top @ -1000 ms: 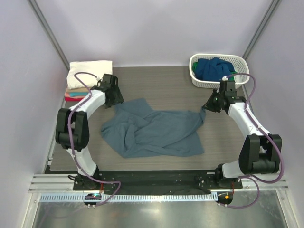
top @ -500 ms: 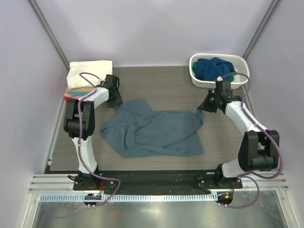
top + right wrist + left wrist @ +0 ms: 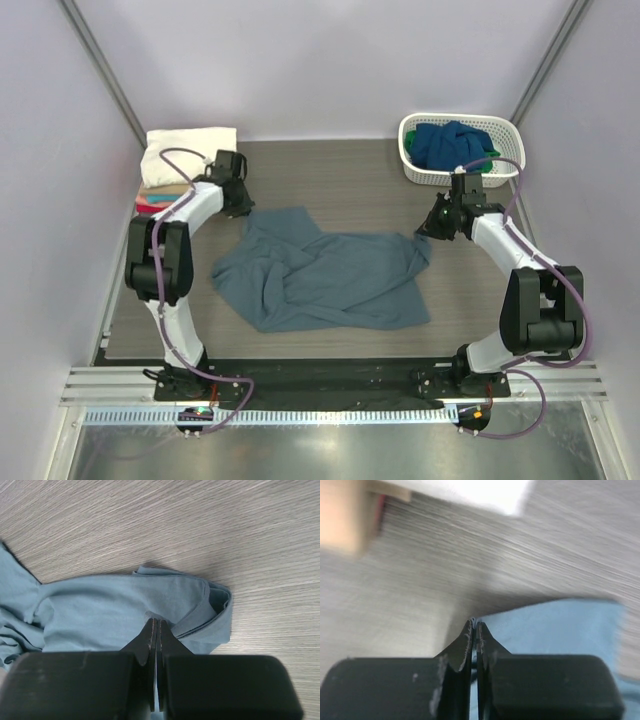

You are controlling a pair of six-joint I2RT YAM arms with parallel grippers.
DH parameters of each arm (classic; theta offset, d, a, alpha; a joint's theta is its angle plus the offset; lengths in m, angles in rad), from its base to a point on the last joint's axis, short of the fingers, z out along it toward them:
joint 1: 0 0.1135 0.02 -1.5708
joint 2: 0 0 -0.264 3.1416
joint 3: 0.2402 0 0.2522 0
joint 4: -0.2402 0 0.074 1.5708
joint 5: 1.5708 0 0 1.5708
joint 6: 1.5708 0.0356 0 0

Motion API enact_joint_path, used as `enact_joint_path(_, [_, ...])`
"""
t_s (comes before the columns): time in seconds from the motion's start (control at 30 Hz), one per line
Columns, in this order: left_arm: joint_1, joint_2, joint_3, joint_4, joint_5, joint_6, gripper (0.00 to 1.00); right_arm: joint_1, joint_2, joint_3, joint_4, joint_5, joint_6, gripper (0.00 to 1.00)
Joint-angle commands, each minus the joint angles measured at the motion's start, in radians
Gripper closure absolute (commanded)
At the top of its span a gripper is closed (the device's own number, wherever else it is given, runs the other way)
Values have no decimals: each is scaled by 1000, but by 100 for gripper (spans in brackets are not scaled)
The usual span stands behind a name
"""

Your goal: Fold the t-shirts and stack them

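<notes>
The t-shirt's near part (image 3: 268,288) is bunched up in folds, so my left gripper and my right gripper should raise its back corners (image 3: 258,215) high and lay the t-shirt flat before folding.
A slate grey-blue t-shirt (image 3: 320,275) lies crumpled and spread in the middle of the table. My left gripper (image 3: 243,208) is shut at its back left corner, and in the left wrist view the fingertips (image 3: 474,625) pinch the edge of the blue cloth (image 3: 555,630). My right gripper (image 3: 425,230) is shut on the back right corner, where a small tuft of cloth (image 3: 115,605) is caught between its tips (image 3: 156,621) beside a folded hem. A stack of folded t-shirts (image 3: 188,155), cream on top, sits at the back left.
A white lattice basket (image 3: 412,160) at the back right holds a dark blue shirt (image 3: 450,142) and a bit of green one (image 3: 480,163). The stack's cream shirt (image 3: 470,490) and tan layer (image 3: 340,515) lie just beyond my left gripper. Wood-grain tabletop (image 3: 350,185) surrounds the shirt.
My left gripper has moved slightly back and closed on the shirt's back left corner. The right gripper, shut throughout, has drifted a little left and toward the front with its corner.
</notes>
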Motion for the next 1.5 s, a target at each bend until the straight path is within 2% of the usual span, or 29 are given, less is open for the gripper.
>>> enact_joint_path(0.0, [6, -235, 72, -50, 8, 6, 100, 2, -47, 22, 30, 3, 6, 99])
enact_joint_path(0.13, [6, -398, 202, -174, 25, 32, 100, 4, -130, 125, -31, -22, 32, 99])
enact_joint_path(0.33, [5, -639, 418, -295, 42, 89, 100, 2, -254, 439, -169, -37, 31, 99])
enact_joint_path(0.5, [6, -815, 581, -352, 60, 131, 100, 2, -415, 610, -213, -43, 5, 99])
enact_joint_path(0.77, [5, -1071, 676, -370, 28, 163, 100, 4, -719, 766, -242, 82, -12, 99])
enact_joint_path(0.93, [2, -1185, 648, -268, 74, 200, 100, 2, -862, 773, -249, 151, -40, 99])
enact_joint_path(1.03, [2, -1167, 685, -237, 80, 215, 100, 19, -868, 789, -246, 214, -66, 99])
enact_joint_path(1.13, [-11, -1075, 760, -240, 87, 233, 100, 33, -802, 811, -248, 254, -92, 99])
enact_joint_path(1.3, [-32, -819, 877, -246, 90, 255, 100, 41, -620, 809, -246, 366, -138, 99])
enact_joint_path(1.47, [-22, -557, 955, -196, 114, 266, 100, 39, -439, 736, -216, 464, -135, 99])
